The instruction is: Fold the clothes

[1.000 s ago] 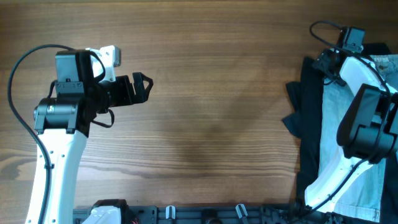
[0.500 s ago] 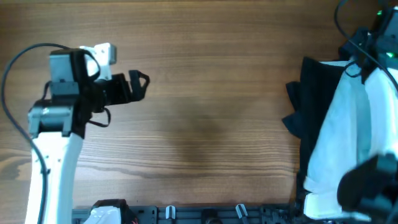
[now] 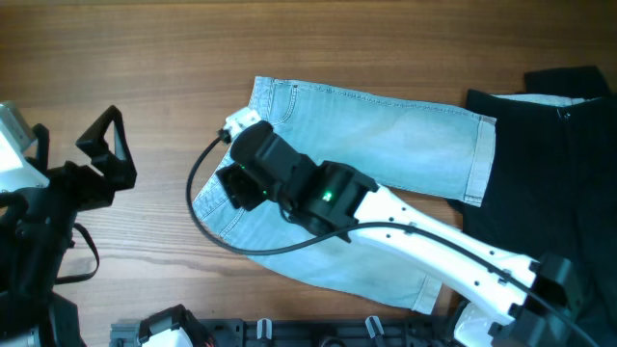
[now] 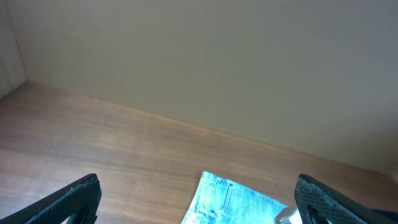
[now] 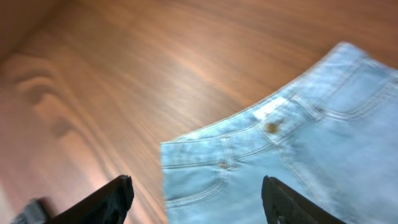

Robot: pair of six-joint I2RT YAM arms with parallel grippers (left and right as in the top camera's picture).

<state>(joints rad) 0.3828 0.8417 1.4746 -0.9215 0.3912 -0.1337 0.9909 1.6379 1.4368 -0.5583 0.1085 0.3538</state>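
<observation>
My right gripper reaches across the shorts to the waistband (image 3: pixel 258 94), so next my left gripper takes the waistband close to the far waist corner while my right gripper backs off to the hem.
Light blue denim shorts (image 3: pixel 386 135) lie spread flat on the wooden table, waistband to the left, hemmed legs to the right. My right gripper (image 3: pixel 229 183) is open over the waistband's left edge; its wrist view shows the shorts (image 5: pixel 292 149) with button and front pocket stitching between the open fingers (image 5: pixel 199 199). My left gripper (image 3: pixel 106 154) is open and empty at the far left, apart from the shorts. Its wrist view shows a corner of the shorts (image 4: pixel 230 199) ahead between the fingers (image 4: pixel 199 199).
Black garments (image 3: pixel 559 173) lie piled at the right edge of the table, touching the shorts' leg hems. A black rail (image 3: pixel 318 333) runs along the table's front edge. Bare wood (image 3: pixel 145 58) lies at the back left.
The shorts now lie on the middle of the table, where there was bare wood. My right arm has swung from the far right across to the waistband. My left arm has pulled back left.
</observation>
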